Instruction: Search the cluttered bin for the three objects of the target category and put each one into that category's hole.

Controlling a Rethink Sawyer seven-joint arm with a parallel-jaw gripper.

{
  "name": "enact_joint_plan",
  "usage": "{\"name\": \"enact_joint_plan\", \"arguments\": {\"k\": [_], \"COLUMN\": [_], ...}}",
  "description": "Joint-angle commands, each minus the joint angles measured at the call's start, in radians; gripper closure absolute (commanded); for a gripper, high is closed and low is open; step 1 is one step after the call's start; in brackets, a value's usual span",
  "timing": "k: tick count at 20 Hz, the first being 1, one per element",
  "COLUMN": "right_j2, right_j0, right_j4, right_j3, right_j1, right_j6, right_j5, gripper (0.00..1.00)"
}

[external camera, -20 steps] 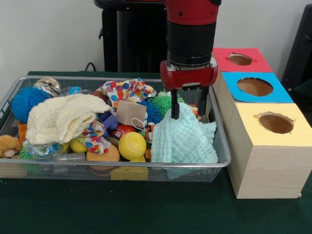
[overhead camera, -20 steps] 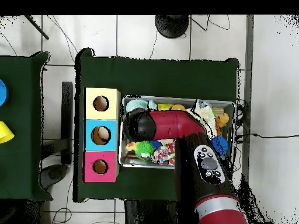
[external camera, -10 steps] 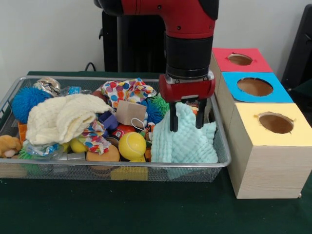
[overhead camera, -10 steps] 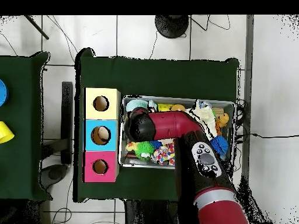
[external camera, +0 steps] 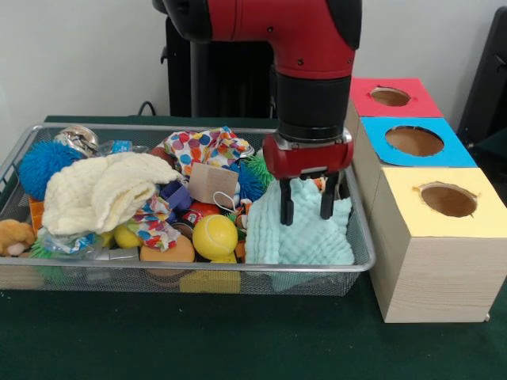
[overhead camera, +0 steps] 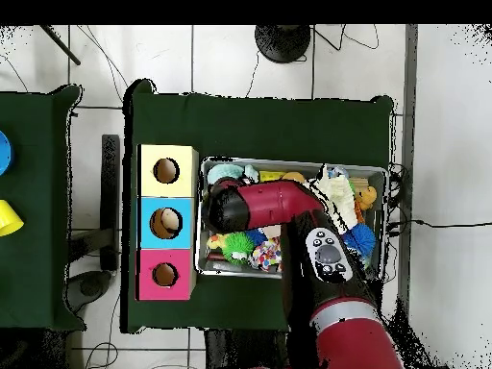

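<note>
My gripper is going to lift the mint green cloth [external camera: 305,229], and bits of toys [external camera: 241,215] stick out along the cloth's edge, so I should expect more toys hidden under it.
A mint green waffle cloth [external camera: 301,237] lies heaped in the right end of the wire bin [external camera: 198,269]. My gripper [external camera: 306,218] is pushed down into the top of it, open, with a ridge of the cloth standing between the two black fingers [external camera: 286,207]. Beside the bin stand three boxes with round holes: yellow [external camera: 447,199], blue [external camera: 414,141] and red [external camera: 390,96]. In the overhead view the red arm [overhead camera: 279,204] hides the gripper, and only a corner of the mint cloth [overhead camera: 225,173] shows by the yellow box [overhead camera: 166,170].
Also in the bin: a cream cloth [external camera: 99,190], a polka-dot cloth [external camera: 207,148], a yellow ball [external camera: 215,236], a blue spiky ball [external camera: 41,165], a green spiky ball [external camera: 263,166] and several small toys. The bin's right wall runs close to the boxes.
The gripper has come down and a little toward the bin's front, sinking into the mint cloth. Its fingers still stand wide apart. The cloth's peak is pressed lower.
</note>
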State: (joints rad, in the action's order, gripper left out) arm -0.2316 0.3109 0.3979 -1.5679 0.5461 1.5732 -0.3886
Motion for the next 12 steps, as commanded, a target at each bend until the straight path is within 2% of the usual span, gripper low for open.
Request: {"name": "enact_joint_plan", "arguments": {"k": [1, 12], "right_j2": [0.013, 0.013], "right_j0": [-0.033, -0.044], "right_j4": [0.092, 0.123], "right_j3": [0.061, 0.066], "right_j1": [-0.054, -0.072], "right_j6": [0.035, 0.038], "right_j5": [0.057, 0.071], "gripper": [0.0, 0.0]}}
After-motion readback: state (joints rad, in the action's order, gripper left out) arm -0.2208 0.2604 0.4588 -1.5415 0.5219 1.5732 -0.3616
